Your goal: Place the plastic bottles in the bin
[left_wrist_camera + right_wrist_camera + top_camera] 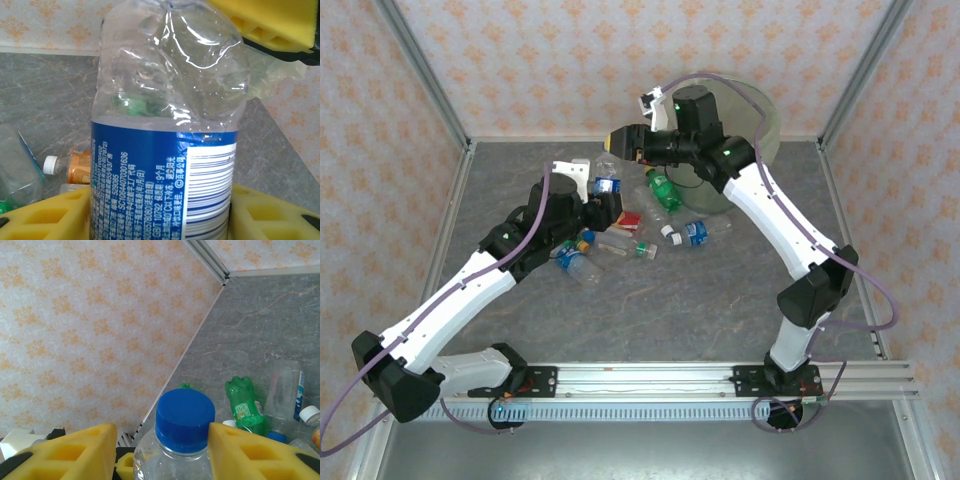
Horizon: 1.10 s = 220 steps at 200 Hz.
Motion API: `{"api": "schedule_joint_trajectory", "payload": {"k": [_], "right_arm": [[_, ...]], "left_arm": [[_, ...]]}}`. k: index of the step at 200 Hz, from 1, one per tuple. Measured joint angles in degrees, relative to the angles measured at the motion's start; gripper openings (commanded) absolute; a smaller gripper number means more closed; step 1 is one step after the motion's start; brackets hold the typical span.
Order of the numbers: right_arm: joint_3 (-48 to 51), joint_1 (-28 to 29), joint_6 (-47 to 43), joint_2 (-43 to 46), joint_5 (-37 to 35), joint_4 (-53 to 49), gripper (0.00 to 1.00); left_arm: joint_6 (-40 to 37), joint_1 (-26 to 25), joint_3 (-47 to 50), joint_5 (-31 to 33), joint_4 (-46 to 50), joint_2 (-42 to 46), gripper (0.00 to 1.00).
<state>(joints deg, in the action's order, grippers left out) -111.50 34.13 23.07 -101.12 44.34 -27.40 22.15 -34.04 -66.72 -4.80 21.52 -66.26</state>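
The bottle (607, 185) is held by its label in my left gripper, far from the bin, so my right gripper should grab the cap end (184, 417) and move the bottle over.
One clear plastic bottle (607, 183) with a blue label (165, 150) and blue cap (185, 420) is held off the table between both arms. My left gripper (160, 212) is shut on its labelled lower body, a yellow pad on each side. My right gripper (162, 440) comes in from above and is part open round the shoulder just under the cap, with its right pad (240, 450) against the bottle. In the left wrist view a right finger (265, 20) lies by the bottle's top. The pale-green bin (775, 125) stands behind the right arm.
Several more bottles lie on the grey table right of my left gripper: a green one (663, 190) (244, 405), a blue-labelled one (695, 232), a clear one (625, 245) and an orange-labelled one (75, 167). Patterned walls enclose the back and sides.
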Motion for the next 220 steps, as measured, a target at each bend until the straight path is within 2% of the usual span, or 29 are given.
{"api": "schedule_joint_trajectory", "payload": {"k": [26, 59, 83, 123, 185, 205, 211, 220], "right_arm": [[-0.61, 0.13, 0.04, -0.85, -0.22, -0.11, 0.54], [-1.14, 0.87, 0.00, -2.36, -1.09, -0.79, 0.52], [-1.60, 1.36, 0.11, -3.72, -1.92, -1.66, 0.39], [-2.32, 1.36, 0.13, -3.98, -3.23, -2.40, 0.32], [-2.51, 0.85, 0.20, -3.82, -5.27, -2.64, 0.29], [-2.54, -1.36, 0.22, -3.67, -6.73, -2.69, 0.29], [-2.54, -2.45, 0.26, -3.58, -7.08, -2.69, 0.29], [-2.60, -4.17, 0.46, -3.39, -7.61, -2.78, 0.29]], "left_arm": [[0.02, 0.00, 0.00, 0.63, 0.13, 0.00, 0.46], [-0.74, -0.39, -0.28, 0.22, 0.04, 0.00, 0.46], [-1.09, -0.63, -0.42, -0.33, 0.81, -0.07, 0.46], [-1.27, -0.63, -0.44, -0.28, 0.87, -0.52, 0.47], [-1.49, -0.74, -0.44, 0.94, 0.52, -0.46, 0.83], [-1.40, -0.74, -0.26, 1.79, 0.07, 0.52, 0.92], [-1.29, -0.74, -0.20, 2.32, 0.04, 1.05, 0.98], [-1.22, -0.74, 0.04, 3.21, -0.09, 2.12, 0.99]]}}
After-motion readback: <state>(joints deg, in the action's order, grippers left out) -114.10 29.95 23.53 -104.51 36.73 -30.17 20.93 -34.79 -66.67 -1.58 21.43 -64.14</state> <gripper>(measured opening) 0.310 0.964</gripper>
